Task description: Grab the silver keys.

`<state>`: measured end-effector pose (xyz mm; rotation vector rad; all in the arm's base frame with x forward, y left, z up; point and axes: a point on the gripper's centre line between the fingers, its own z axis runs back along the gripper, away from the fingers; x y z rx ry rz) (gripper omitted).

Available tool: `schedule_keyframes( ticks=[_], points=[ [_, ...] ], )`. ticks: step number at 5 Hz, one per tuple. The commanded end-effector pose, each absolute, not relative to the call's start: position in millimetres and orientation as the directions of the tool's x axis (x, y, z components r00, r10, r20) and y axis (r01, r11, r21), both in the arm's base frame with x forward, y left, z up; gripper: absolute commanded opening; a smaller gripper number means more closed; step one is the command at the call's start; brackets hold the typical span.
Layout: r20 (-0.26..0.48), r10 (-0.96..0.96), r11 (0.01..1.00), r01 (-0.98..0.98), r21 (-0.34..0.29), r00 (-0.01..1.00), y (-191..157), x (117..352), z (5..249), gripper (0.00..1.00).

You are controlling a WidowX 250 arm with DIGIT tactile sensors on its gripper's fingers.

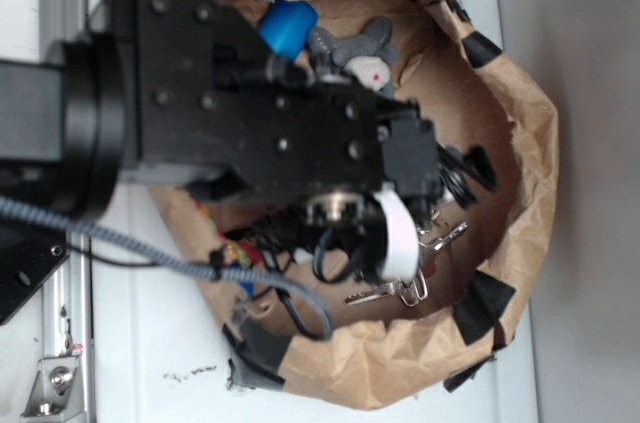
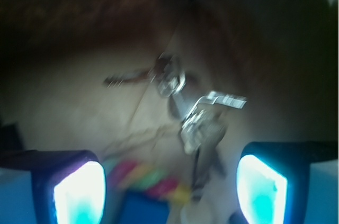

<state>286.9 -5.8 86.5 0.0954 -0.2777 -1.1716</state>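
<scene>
The silver keys are ahead of my open fingers and free of the striped item, so my gripper should keep moving toward their middle until the fingers are around them.
The silver keys lie in a loose bunch on the brown paper floor, blurred in the wrist view. They sit just ahead of my gripper, nearer the right finger. The gripper is open, its two glowing fingertips set wide apart with nothing between them. In the exterior view the keys show at the lower edge of my arm, inside the paper bag. The gripper hangs over the bag's floor, above the keys in the picture.
A grey plush mouse and a blue object lie at the bag's far side. A striped multicoloured item and a blue piece lie on the bag's floor, beyond the fingertips. The bag's crumpled, black-taped walls ring everything.
</scene>
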Motion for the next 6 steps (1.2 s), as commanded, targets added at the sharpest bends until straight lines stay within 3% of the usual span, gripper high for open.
schedule_keyframes(
  ticks=[1,3,6],
  points=[
    [0.195,-0.940,0.330,0.895,0.300,0.281,-26.1,295.9,92.2,1.00],
    [0.154,-0.943,0.328,0.907,0.263,0.296,-21.2,291.2,71.9,1.00],
    [0.154,-0.943,0.328,0.907,0.263,0.296,-21.2,291.2,71.9,1.00]
  ],
)
